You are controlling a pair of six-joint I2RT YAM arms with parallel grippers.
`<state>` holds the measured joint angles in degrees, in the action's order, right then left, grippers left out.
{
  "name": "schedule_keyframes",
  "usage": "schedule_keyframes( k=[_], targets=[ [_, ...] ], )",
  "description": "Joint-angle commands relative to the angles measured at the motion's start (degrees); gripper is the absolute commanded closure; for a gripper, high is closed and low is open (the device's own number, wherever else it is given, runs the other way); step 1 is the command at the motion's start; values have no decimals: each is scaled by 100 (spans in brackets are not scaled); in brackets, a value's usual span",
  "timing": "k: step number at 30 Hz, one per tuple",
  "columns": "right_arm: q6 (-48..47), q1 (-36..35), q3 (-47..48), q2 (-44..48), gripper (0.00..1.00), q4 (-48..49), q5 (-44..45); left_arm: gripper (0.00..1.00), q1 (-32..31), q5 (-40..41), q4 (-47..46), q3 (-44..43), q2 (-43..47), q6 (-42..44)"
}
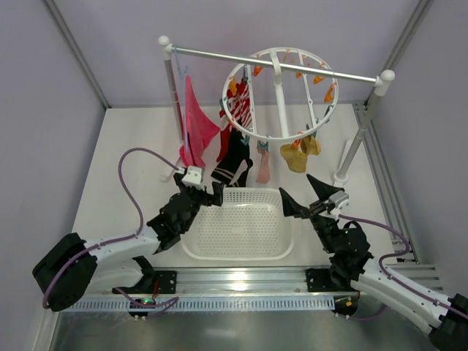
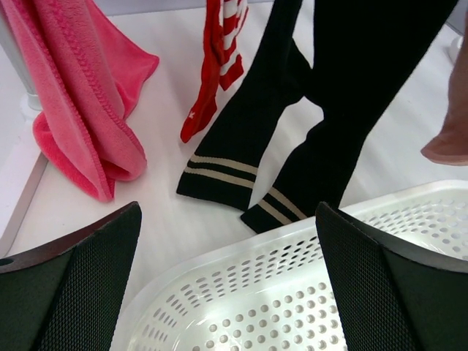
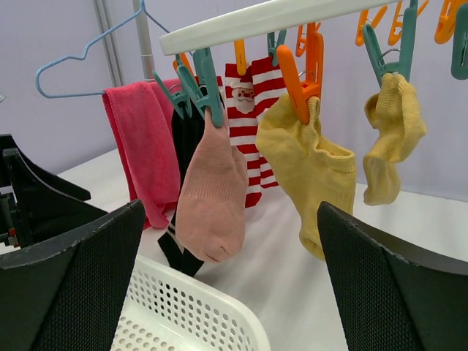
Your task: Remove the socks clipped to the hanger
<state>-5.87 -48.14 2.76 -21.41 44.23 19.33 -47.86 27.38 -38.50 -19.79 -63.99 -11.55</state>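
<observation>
I should keep moving my left gripper to the black sock (image 2: 289,201) beside the basket rim and grip its leg (image 2: 327,150), since it hangs clear of the pale pink sock.
The white round hanger (image 1: 281,93) hangs from the rack rail, its ring also in the right wrist view (image 3: 278,18). Clipped to it hang red-and-white striped socks (image 1: 235,117), black socks (image 1: 234,157), a pale pink sock (image 1: 263,164) and mustard yellow socks (image 1: 300,155). In the right wrist view the pink sock (image 3: 212,194) and two yellow socks (image 3: 311,172) hang ahead. The left wrist view shows the black socks (image 2: 322,124) and a striped sock (image 2: 216,66). My left gripper (image 1: 208,191) is open and empty below the black socks. My right gripper (image 1: 306,196) is open and empty below the yellow socks.
A white perforated basket (image 1: 241,252) sits between the arms under the hanger. A magenta-pink cloth (image 1: 196,124) hangs on a blue wire hanger at the rack's left post. The rack's white posts (image 1: 362,124) stand left and right. Grey walls enclose the table.
</observation>
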Motion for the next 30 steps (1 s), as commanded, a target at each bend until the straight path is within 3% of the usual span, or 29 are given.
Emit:
schedule_keyframes(
  k=[1,15,22,30],
  targets=[
    [7,-2,-962,84,0,288,18,0,13,-371,-297,46,18,21],
    [33,6,-980,190,0,244,36,0,-145,-1243,-1511,-683,-1739,-550],
    [51,-2,-1024,330,0,192,0,0,-215,-1112,-2362,-824,-2346,-769],
    [60,-2,-1032,357,0,165,-17,0,-338,-682,-2531,-1316,-3067,-840]
  ],
)
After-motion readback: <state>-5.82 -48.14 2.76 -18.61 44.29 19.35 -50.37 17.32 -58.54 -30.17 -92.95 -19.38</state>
